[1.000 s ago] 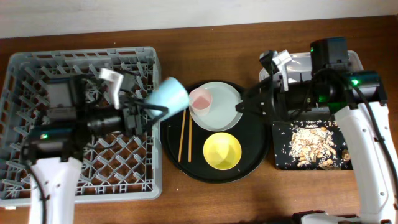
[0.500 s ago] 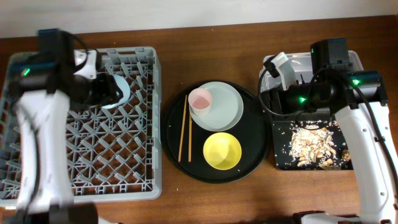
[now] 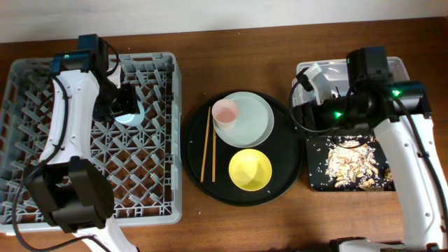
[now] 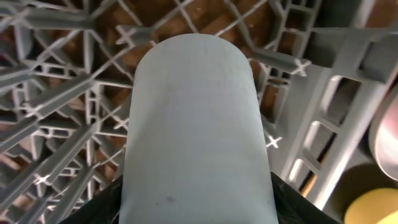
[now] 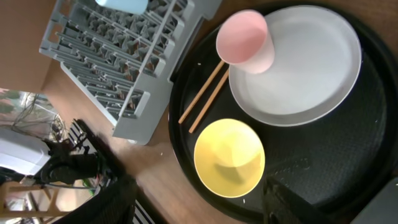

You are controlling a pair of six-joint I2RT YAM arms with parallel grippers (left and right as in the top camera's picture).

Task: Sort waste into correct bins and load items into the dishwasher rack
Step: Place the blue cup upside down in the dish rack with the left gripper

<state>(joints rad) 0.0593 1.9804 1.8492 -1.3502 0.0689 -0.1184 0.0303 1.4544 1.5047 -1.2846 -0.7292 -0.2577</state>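
Next, my right gripper picks up the pink cup [image 3: 225, 113] and hands it to my left gripper, because the rack [image 3: 140, 171] is on the other side of the round black tray from my right gripper.
My left gripper [image 3: 127, 103] is shut on the small blue cup [image 3: 133, 114] and holds it low over the back part of the grey dishwasher rack [image 3: 42, 175]. In the left wrist view the cup [image 4: 196, 124] fills the space between the fingers [image 4: 102, 205]. My right gripper [image 3: 299, 115] hangs open and holds nothing, at the left edge of the bins. Below it lie the yellow bowl [image 5: 229, 157], the pink cup [image 5: 244, 38], the pale plate [image 5: 305, 68] and two chopsticks [image 5: 204, 99]. Beige food scraps [image 3: 353, 164] lie in the shallow black tray [image 3: 318, 178].
The bowl [image 3: 250, 170], plate [image 3: 255, 119], pink cup [image 3: 225, 112] and chopsticks [image 3: 208, 143] all sit on a big round black tray [image 3: 199, 178] between rack and bins. The clear tub [image 3: 399, 66] stands behind the black tray, mostly covered by my right arm.
My left arm swung the blue cup from above the rack's right edge to the left and down into the rack. My right gripper drew back from the plate toward the bins.
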